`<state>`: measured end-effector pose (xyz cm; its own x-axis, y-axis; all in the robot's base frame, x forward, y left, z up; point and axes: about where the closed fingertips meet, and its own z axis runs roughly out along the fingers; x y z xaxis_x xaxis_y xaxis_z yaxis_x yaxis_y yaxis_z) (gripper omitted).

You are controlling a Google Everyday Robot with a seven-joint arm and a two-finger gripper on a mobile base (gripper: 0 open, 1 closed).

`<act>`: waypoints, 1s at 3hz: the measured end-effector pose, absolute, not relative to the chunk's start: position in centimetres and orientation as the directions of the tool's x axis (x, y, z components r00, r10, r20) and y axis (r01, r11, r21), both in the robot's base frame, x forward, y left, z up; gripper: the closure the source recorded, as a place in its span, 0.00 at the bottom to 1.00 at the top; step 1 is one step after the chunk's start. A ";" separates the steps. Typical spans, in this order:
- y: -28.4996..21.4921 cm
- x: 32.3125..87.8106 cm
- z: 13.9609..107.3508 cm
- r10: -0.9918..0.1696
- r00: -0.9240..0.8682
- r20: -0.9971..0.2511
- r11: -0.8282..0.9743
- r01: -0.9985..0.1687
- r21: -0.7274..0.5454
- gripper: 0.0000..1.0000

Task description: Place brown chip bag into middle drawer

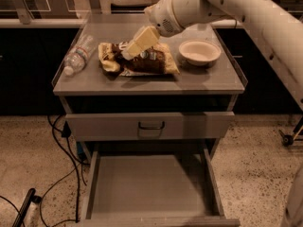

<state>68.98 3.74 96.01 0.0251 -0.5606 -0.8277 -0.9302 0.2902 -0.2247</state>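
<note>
My gripper's fingers are over the middle of the brown chip bag [149, 62] and clear of the white bowl. I should go on moving down until they are on both sides of the bag [139, 68].
The brown chip bag [154, 60] lies flat on the cabinet top [199, 79], dark brown in the middle with pale yellow ends. My gripper [130, 52] reaches down from the upper right on the white arm [199, 6]. Its tip is over the left-middle part of the bag, well above its surface, and hides part of it. The middle drawer [151, 186] is pulled out below, towards the camera. It is wide, shallow and grey, and its flat floor is bare.
A clear plastic bottle [78, 53] lies left of the bag. A white bowl [199, 52] stands right of it. A closed grey drawer front with a dark handle [150, 125] sits above the open drawer. Cables [64, 174] run over the floor at the left.
</note>
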 end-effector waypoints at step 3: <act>3.4 70.6 87.7 -0.662 -0.039 -0.749 0.274 -0.942 -0.193 0.00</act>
